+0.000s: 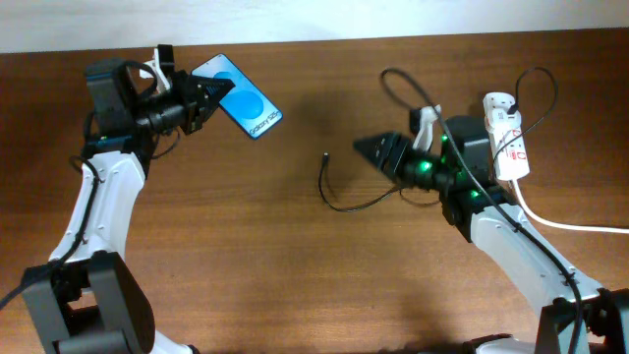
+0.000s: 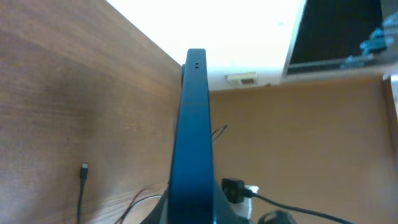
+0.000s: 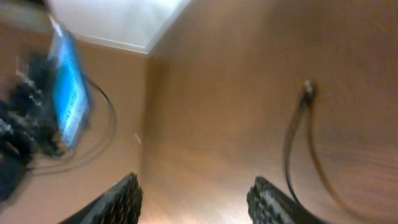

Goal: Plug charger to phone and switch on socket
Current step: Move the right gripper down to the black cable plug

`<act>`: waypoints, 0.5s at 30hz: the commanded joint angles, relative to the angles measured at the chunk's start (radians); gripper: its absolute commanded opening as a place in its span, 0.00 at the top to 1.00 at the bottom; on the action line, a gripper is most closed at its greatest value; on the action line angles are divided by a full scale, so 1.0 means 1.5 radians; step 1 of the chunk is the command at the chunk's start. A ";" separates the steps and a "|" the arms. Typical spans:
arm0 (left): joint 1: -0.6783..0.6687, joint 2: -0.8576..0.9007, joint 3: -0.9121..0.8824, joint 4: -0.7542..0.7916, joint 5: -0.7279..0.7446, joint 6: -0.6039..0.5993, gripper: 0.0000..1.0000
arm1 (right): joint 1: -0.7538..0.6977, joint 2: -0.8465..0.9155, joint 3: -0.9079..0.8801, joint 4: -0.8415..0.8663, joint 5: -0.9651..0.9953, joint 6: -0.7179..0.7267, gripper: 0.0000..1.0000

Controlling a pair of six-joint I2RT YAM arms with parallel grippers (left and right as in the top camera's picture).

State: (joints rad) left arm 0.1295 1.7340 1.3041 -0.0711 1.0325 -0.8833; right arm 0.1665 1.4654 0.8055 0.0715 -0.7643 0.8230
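The charger cable has a loose loop, so it will drag along in a slack curve when I bring its plug tip [image 2: 84,169] to the phone.
My left gripper [image 1: 208,98] is shut on the phone [image 1: 246,98], a dark-framed smartphone with a bright blue screen, and holds it tilted above the table at the back left. In the left wrist view the phone [image 2: 194,143] shows edge-on between the jaws. The charger, a thin black cable, lies mid-table with its plug tip [image 1: 325,156] free on the wood; the tip also shows in the left wrist view [image 2: 84,168] and the right wrist view [image 3: 306,89]. My right gripper [image 1: 369,147] is open and empty, just right of the plug tip. The white socket strip [image 1: 508,147] lies at the right.
The socket's thick white cord [image 1: 570,225] runs off to the right edge. The charger cable loops behind the right arm toward the socket [image 1: 393,84]. The far table edge runs along the top of the overhead view.
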 commanded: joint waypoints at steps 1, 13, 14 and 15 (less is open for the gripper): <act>-0.002 0.001 0.002 -0.046 0.083 0.142 1.00 | 0.011 -0.003 -0.002 -0.132 -0.032 -0.201 0.41; -0.002 0.001 0.002 -0.333 -0.012 0.401 1.00 | 0.019 -0.003 0.016 -0.383 0.050 -0.275 0.67; -0.002 0.001 0.002 -0.332 0.010 0.401 1.00 | 0.031 -0.003 0.038 -0.426 0.084 -0.285 0.67; -0.001 0.001 0.002 -0.332 0.042 0.401 1.00 | 0.050 -0.003 0.067 -0.470 0.127 -0.291 0.67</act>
State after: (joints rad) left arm 0.1265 1.7359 1.2991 -0.5743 0.9936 -0.3157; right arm 0.1932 1.4654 0.8238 -0.5556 -0.6838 0.4397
